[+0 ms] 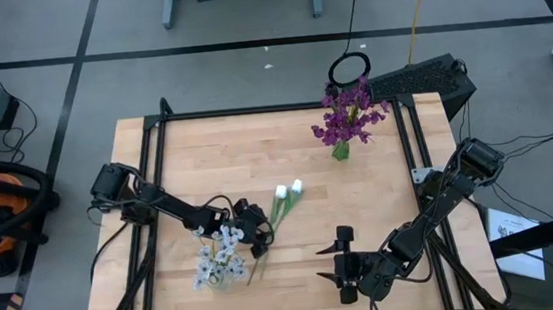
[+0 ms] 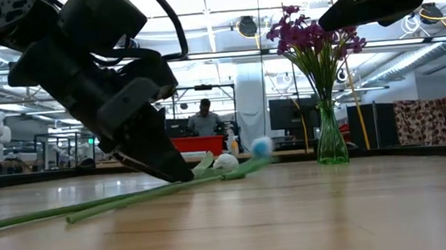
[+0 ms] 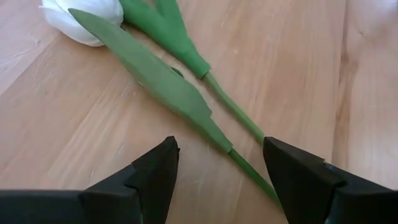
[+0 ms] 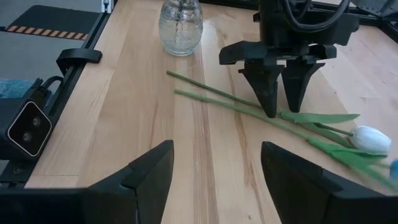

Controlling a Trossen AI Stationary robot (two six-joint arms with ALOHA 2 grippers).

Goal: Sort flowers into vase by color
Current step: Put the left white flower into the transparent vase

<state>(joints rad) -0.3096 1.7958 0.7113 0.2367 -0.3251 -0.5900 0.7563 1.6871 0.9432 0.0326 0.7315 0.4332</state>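
Note:
The white tulips' stems are close together at the ends of the left gripper's fingers, so the left gripper should spread them apart and pinch only the nearer stem below its leaf.
Two white tulip-like flowers lie flat on the wooden table, buds toward the far side and long green stems running toward the near left. My left gripper is open and tipped down over them. Its fingertips are low at the table with the stems between them, just below the leaves. My right gripper hangs open near the front edge, holding nothing. Purple flowers stand in a green glass vase at the far right. Pale small blossoms stand in a clear vase at the near left.
Black rails frame the table on its left, far and right sides. The clear vase stands close beside my left arm. The tulips and my left gripper lie between the two vases, and bare wood lies between my two grippers. A person sits far behind the table.

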